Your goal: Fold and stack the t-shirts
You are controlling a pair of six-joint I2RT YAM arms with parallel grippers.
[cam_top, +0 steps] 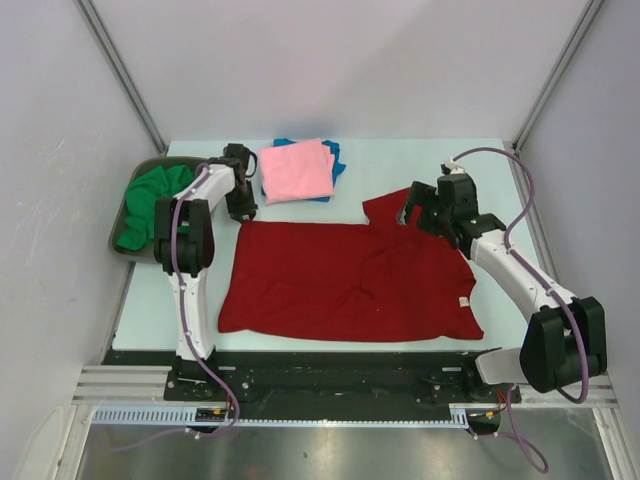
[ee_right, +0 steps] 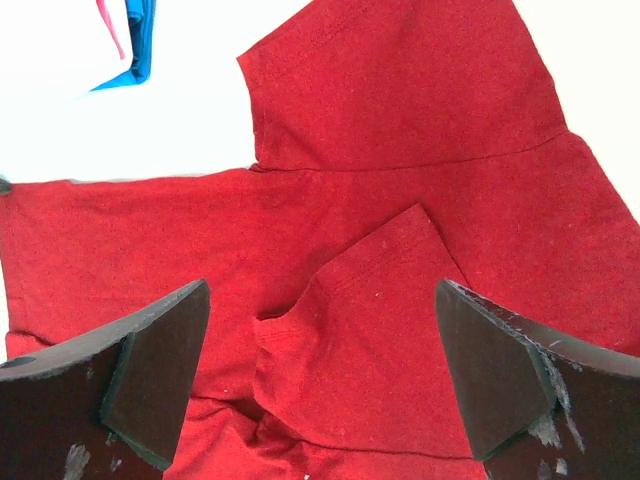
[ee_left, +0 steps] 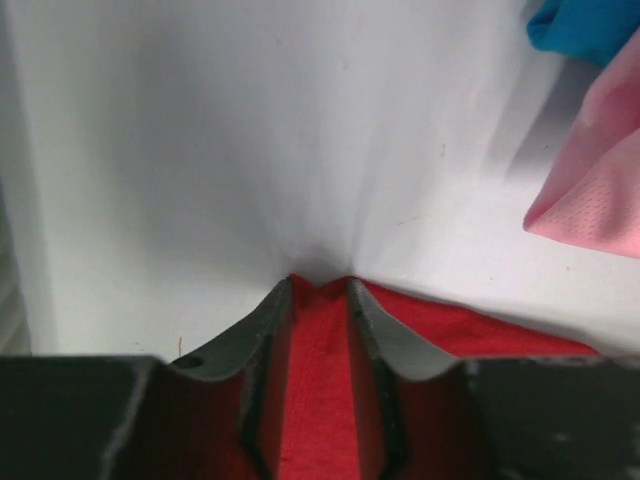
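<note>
My right gripper should keep reaching until it closes on the sleeve's tip [cam_top: 407, 191], because my left gripper holds the dark red t-shirt's corner [cam_top: 246, 225] and the t-shirt's far sleeve lies flat.
A dark red t-shirt [cam_top: 345, 280] lies spread flat across the middle of the table, with a small white tag [cam_top: 464, 301] near its right hem. My left gripper [cam_top: 243, 208] is at the shirt's far left corner. In the left wrist view it [ee_left: 320, 300] is shut on a fold of the red cloth [ee_left: 320, 400]. My right gripper [cam_top: 420, 212] hangs open above the shirt's far right sleeve. In the right wrist view it [ee_right: 320, 295] is wide open and empty over a folded-in sleeve [ee_right: 370, 330]. A folded pink shirt [cam_top: 296, 171] lies on a blue one [cam_top: 337, 158] at the back.
A green shirt [cam_top: 152, 205] is bunched in a grey tray [cam_top: 118, 228] at the table's left edge. The pink shirt [ee_left: 595, 190] and the blue shirt [ee_left: 585, 28] show at the right of the left wrist view. White walls close in the table's back and sides.
</note>
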